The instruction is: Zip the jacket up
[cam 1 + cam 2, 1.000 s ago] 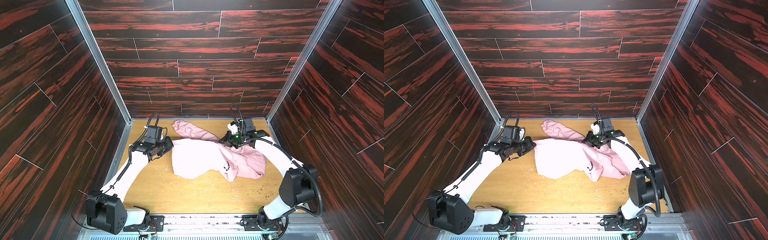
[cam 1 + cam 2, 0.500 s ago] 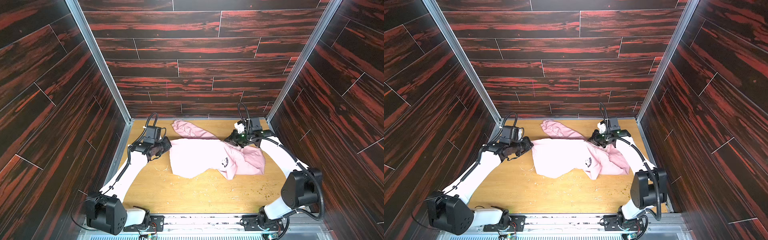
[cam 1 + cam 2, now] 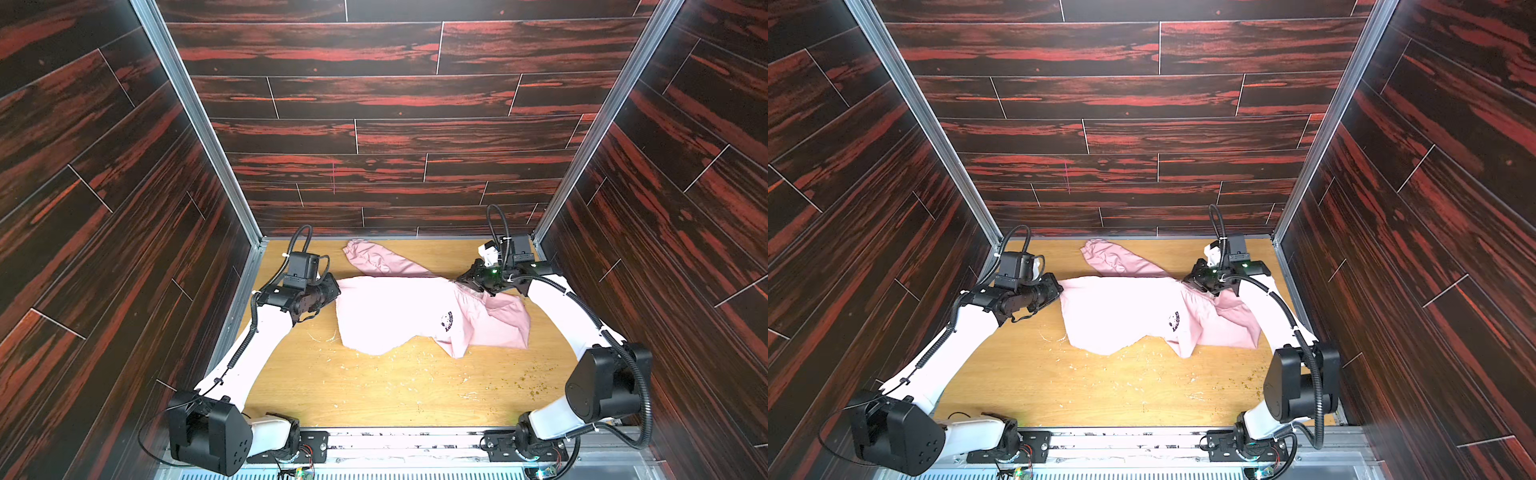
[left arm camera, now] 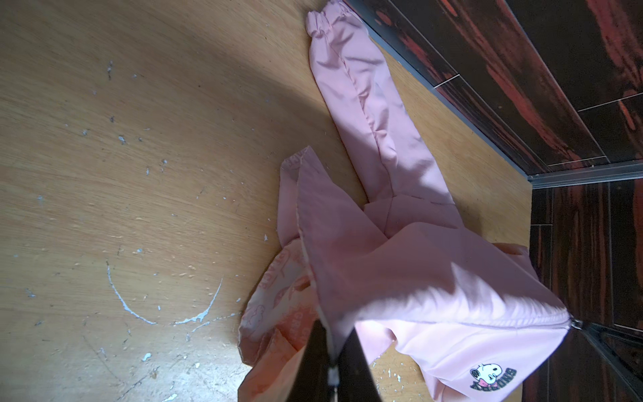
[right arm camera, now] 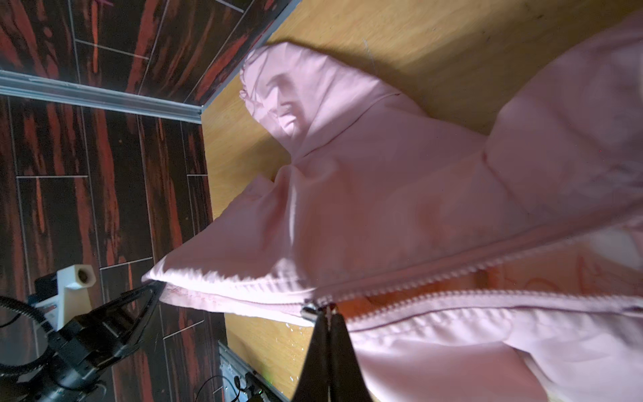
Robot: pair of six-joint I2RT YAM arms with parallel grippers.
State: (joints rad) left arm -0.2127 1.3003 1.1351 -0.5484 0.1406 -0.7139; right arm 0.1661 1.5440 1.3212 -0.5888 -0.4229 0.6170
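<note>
The zipper is taut and closed behind the slider, so the robot's right gripper should go on pulling along the open teeth until the slider reaches the collar.
The light pink jacket lies stretched across the back of the wooden table in both top views. Its dark-and-white logo faces up. My left gripper is shut on the jacket's bottom edge at the foot of the zipper. My right gripper is shut on the zipper pull, right beside the metal slider. Behind the slider the zipper is closed as far as the left gripper. Past the slider the two rows of teeth are apart and the paler lining shows between them.
One sleeve trails toward the back wall. The jacket's other side is bunched under the right arm. Dark panelled walls close in on three sides. The table is scuffed with white flecks, and a metal rail runs along its front.
My right arm has moved to the right with the zipper pull. My left gripper has shifted slightly left. The jacket front lies more stretched out between the two grippers.
</note>
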